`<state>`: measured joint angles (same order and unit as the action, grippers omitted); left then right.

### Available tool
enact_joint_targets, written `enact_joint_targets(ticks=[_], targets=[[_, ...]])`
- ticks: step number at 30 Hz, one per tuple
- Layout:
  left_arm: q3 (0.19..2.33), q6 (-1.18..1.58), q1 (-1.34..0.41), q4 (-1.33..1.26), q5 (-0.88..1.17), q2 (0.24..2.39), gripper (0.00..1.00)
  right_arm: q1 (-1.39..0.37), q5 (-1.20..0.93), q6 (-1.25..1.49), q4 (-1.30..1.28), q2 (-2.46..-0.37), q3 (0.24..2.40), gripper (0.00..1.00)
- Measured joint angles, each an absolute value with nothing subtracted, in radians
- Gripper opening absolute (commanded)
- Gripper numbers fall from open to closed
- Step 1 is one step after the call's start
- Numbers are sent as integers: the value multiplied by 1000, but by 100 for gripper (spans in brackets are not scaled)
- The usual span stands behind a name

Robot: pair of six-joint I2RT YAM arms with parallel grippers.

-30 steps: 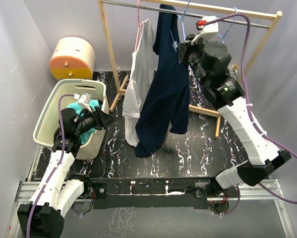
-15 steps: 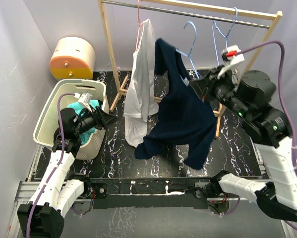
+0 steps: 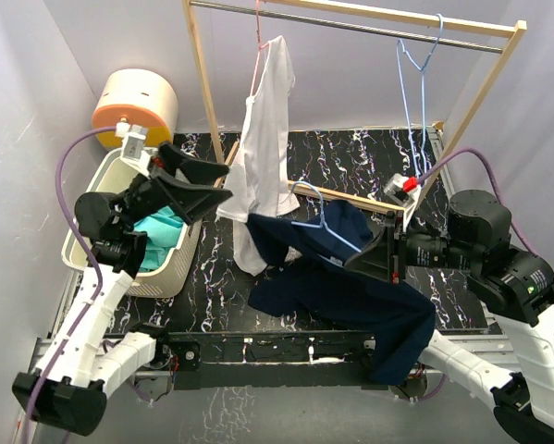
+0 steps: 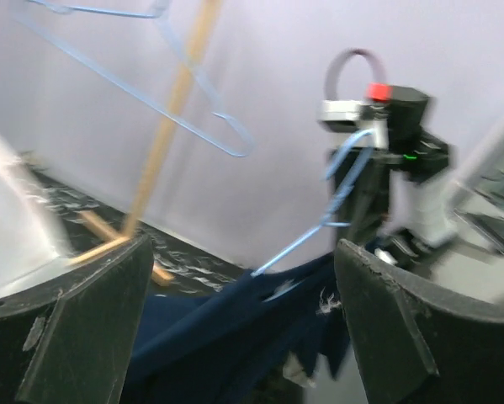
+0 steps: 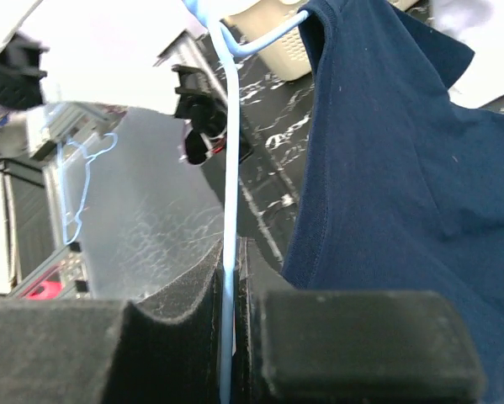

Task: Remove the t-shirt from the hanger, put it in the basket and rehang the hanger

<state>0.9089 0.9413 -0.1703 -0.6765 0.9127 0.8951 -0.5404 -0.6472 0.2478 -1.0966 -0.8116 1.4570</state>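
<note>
I should hold the hanger point(image 3: 323, 218) near its hook with my left gripper while my right gripper takes the t-shirt's shoulder, as that gripper has only the hanger's wire point(image 3: 340, 240).
A navy t-shirt point(image 3: 350, 291) hangs on a light blue hanger point(image 3: 325, 225), held low over the black marbled table point(image 3: 350, 162). My right gripper point(image 3: 362, 257) is shut on the hanger's wire point(image 5: 229, 210), with the shirt's neckline point(image 5: 386, 168) just beside the jaws. My left gripper point(image 3: 216, 185) is raised above the basket, open and aimed at the shirt. In the left wrist view the navy shirt point(image 4: 226, 328) and hanger point(image 4: 319, 236) lie between its wide-apart fingers point(image 4: 75, 337), some distance off and untouched.
A white t-shirt point(image 3: 265, 129) on a pink hanger stays on the wooden rack's rail point(image 3: 350, 23), beside an empty blue hanger point(image 3: 415, 65). A cream basket point(image 3: 90, 250) holding a teal garment point(image 3: 161, 229) stands at the left, an orange-and-cream drum point(image 3: 133, 102) behind it.
My right arm pulled the hanger with the navy shirt off the rail and down toward the table's front. My left arm rose out of the basket and opened wide.
</note>
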Motion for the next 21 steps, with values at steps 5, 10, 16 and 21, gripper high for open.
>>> enact_joint_targets(ticks=[5, 10, 16, 21], targets=[[1061, 827, -487, -585, 863, 986, 82, -540, -757, 288, -1041, -787, 1425, 8], [1160, 650, -724, -414, 783, 1097, 81, -540, -808, 322, -938, -809, 1426, 8], [1192, 587, -810, -382, 728, 1167, 76, -540, -835, 351, -860, -834, 1425, 8], [1228, 559, -875, -407, 685, 1211, 55, -540, -846, 373, -833, -840, 1402, 8]])
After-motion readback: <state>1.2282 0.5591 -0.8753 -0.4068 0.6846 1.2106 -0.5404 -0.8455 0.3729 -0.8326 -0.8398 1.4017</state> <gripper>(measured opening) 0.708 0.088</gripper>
